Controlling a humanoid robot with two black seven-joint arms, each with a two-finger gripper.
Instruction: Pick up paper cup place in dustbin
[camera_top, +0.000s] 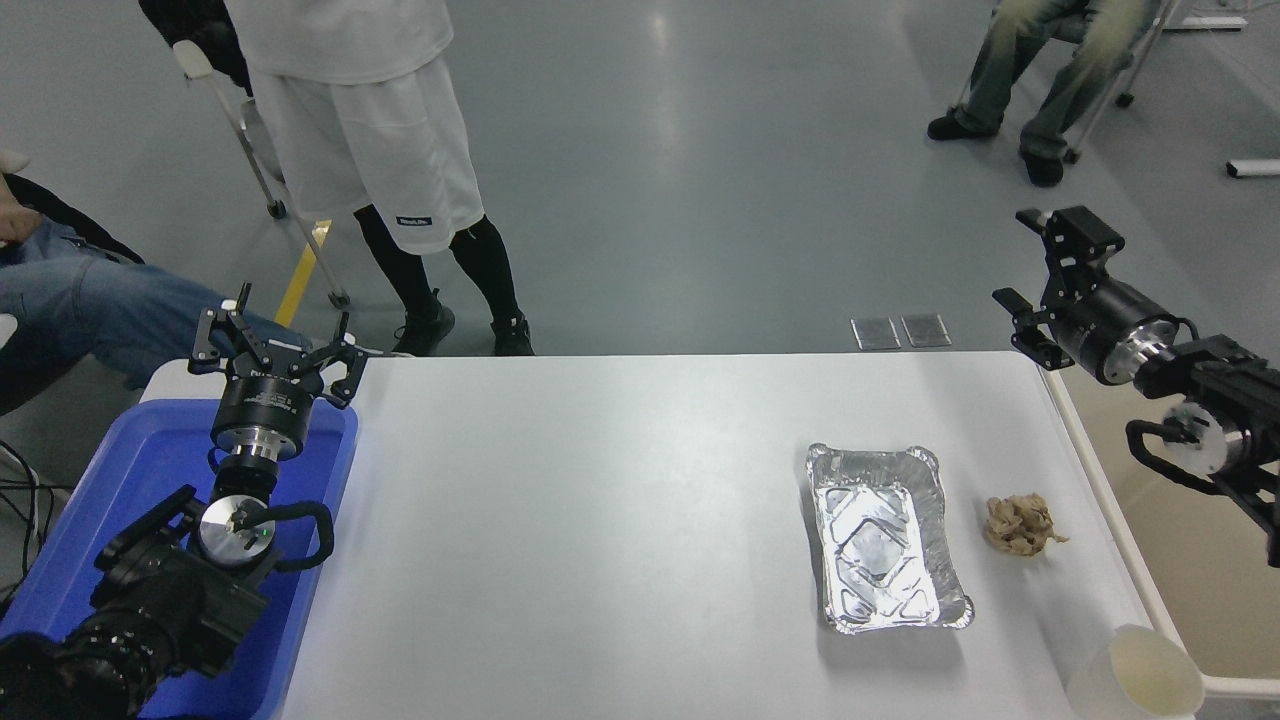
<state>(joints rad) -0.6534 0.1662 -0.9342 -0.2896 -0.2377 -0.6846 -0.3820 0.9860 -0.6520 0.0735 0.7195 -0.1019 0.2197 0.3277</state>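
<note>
The white paper cup (1124, 682) should come up empty when I lift it by its rim, because its opening (1155, 672) shows only plain cream inside.
The white paper cup (1140, 672) stands upright at the table's front right corner, its cream inside showing. The cream dustbin (1110, 505) stands off the table's right edge; only its long rim and part of its inside show. My right gripper (1035, 272) is open and empty, raised above the bin's far end beyond the table's back right corner, far from the cup. My left gripper (270, 335) is open and parked over the blue bin at the lower left.
A foil tray (882, 540) lies right of the table's middle, with a crumpled brown paper wad (1018, 525) beside it. A blue bin (120, 500) stands at the left edge. A person stands beyond the far edge; others sit at the left and top right.
</note>
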